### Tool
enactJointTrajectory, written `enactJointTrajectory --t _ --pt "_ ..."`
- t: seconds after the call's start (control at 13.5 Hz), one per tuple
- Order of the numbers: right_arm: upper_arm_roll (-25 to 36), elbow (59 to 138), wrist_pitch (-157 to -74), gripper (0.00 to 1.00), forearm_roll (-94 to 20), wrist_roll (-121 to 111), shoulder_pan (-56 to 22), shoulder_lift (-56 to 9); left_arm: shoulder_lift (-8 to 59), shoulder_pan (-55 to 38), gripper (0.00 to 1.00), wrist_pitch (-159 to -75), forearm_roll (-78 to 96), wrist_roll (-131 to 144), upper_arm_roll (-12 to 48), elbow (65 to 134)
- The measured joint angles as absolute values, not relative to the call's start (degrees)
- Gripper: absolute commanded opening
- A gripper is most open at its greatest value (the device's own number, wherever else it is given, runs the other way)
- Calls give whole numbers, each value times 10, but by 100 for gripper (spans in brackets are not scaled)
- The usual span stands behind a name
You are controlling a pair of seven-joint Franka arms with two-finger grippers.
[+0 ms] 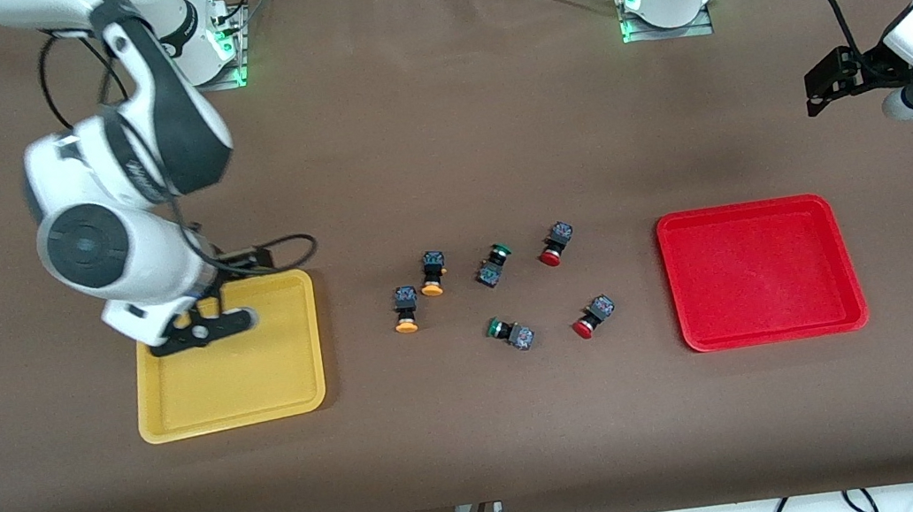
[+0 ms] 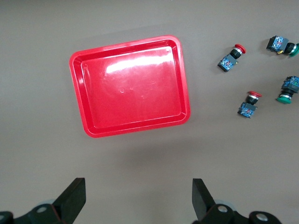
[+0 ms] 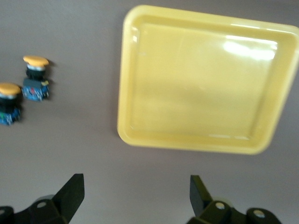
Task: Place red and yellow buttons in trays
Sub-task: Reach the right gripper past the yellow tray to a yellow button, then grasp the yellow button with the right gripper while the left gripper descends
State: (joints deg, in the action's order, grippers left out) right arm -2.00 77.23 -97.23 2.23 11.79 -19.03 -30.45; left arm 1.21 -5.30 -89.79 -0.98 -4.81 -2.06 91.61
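Observation:
The narrow width of the yellow button [image 1: 433,273] nearest the robot bases runs along the fingers' line. My right gripper keeps moving to it until the fingers are on both sides of its blue body [image 1: 433,258].
Two yellow-capped buttons [image 1: 405,310] [image 1: 433,273] and two red-capped buttons [image 1: 555,244] [image 1: 593,317] lie on their sides mid-table, between the yellow tray [image 1: 242,384] and the red tray [image 1: 759,276]. Both trays are empty. My right gripper [image 1: 203,327] hangs open and empty over the yellow tray's edge nearest the robot bases. Its wrist view shows the yellow tray [image 3: 205,79] and both yellow buttons [image 3: 35,77] [image 3: 9,102]. My left gripper [image 1: 822,93] is open and empty, up over the table's left-arm end. Its wrist view shows the red tray [image 2: 131,86] and both red buttons [image 2: 231,57] [image 2: 249,103].
Two green-capped buttons [image 1: 493,264] [image 1: 510,331] lie among the others, between the yellow and the red ones. They also show in the left wrist view [image 2: 282,45] [image 2: 286,90]. The table is covered in brown cloth.

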Motion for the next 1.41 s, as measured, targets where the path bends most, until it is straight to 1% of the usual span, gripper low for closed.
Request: enactJointTrajectory --t 0.3,0.59,0.89,1.04,1.19,1.26,1.33,1.41 --pt "-20 772 -1076 100 21 268 -243 -369 12 -53 100 -898 -10 -48 -20 916" --pt "-21 772 -1144 100 -12 391 -295 -407 12 -53 100 -898 -10 -48 -20 916" --pt "-22 773 -1217 100 -18 501 -342 -454 15 -54 100 -894 -10 -48 -20 916" --pt "-22 773 -1252 100 -18 536 -365 -481 35 -69 100 -879 -9 -50 -19 917" --pt "-22 773 -1272 100 -18 551 -375 -500 79 -98 100 -879 10 -49 -16 918" --pt "-22 772 -1277 95 -18 553 -378 -506 110 -113 100 -884 18 -49 -12 917" --pt "-22 772 -1277 71 -18 554 -379 -509 143 -126 100 -901 22 -49 -10 913" --pt "-22 772 -1278 41 -18 555 -379 -510 179 -134 100 -926 23 -49 -8 902"
